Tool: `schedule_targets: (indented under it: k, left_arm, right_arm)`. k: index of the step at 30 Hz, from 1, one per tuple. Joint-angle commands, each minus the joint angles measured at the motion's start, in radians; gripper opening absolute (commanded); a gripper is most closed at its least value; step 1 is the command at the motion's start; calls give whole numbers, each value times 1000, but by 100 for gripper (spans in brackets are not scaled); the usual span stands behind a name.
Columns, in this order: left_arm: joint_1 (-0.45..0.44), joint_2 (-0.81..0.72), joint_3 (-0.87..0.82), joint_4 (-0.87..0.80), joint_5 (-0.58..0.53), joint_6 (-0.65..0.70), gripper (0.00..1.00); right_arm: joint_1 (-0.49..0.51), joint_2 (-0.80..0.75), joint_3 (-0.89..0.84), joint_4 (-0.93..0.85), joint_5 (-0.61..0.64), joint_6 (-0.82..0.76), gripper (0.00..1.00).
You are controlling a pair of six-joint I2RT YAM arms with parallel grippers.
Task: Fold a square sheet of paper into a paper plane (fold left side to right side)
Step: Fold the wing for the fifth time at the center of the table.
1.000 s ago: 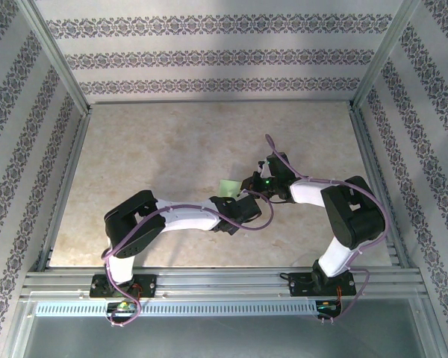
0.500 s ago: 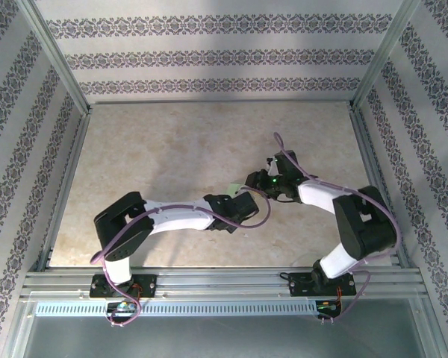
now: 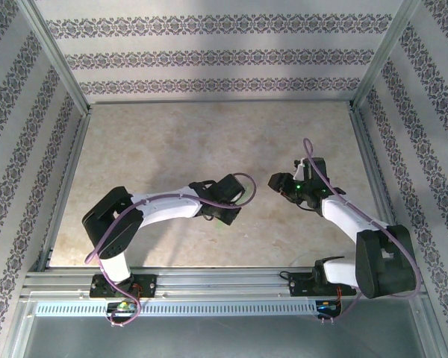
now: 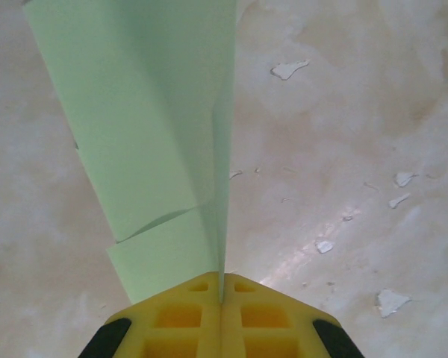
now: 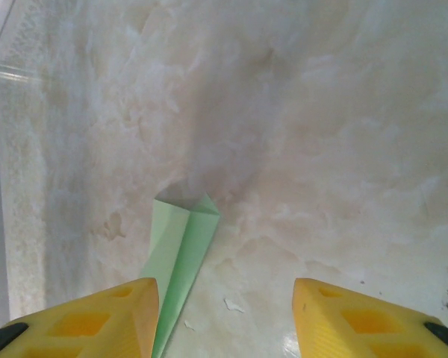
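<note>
The paper plane's far end (image 5: 187, 207) is wide open, and only my left gripper is on the plane's crease. So my right gripper should move over and press against the folded body (image 5: 181, 257) with its fingers still apart.
The paper plane (image 4: 157, 134) is a slim folded dart of pale green paper with a centre crease and layered wings. My left gripper (image 4: 222, 294) is shut on its near end, the yellow fingers pressed together on the crease, and the plane reaches up and away above the table. In the top view the left gripper (image 3: 228, 195) is at mid-table and the right gripper (image 3: 278, 181) stands a short way to its right. The right gripper (image 5: 224, 317) is open and holds nothing. The paper plane (image 5: 181, 253) shows just past its left finger (image 5: 97, 321).
The marbled beige table (image 3: 172, 142) has small white flakes (image 4: 287, 69) on its surface. Aluminium rails (image 3: 67, 186) and patterned walls close it in on three sides. Purple cables loop off both wrists.
The right gripper has opened, let go of the paper and drawn back to the right. The left arm has swung slightly left, keeping the plane in its shut fingers.
</note>
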State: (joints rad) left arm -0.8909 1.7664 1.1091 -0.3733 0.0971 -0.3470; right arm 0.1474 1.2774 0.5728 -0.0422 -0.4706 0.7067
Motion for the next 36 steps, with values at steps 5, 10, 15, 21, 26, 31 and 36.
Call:
schedule_targets:
  k: [5,10,15,21,26,31,36]
  left_arm:
    - [92,-18,-84,198,255,-177,0]
    - [125,-26,-146,320,315,-255,0]
    - [137,-19,-176,392,359,-300,0]
    - [161,-22,-226,509,403,-377,0]
    - [173,-6,-255,599,438,-443,0]
    - [176,15,-273,683,460,-496,0]
    - [179,33,-282,728,473,-532,0]
  right_arm:
    - [2,9,-42,58,-73,-38,50]
    - [39,32,-48,99,-83,-24,49]
    - [86,78,-53,171,-88,12,47]
    - [142,128,-49,244,-86,55,46]
    - [175,158,-54,295,-78,109,45]
    - [220,196,-42,326,-35,163,46]
    - [245,243,-22,342,-3,206,45]
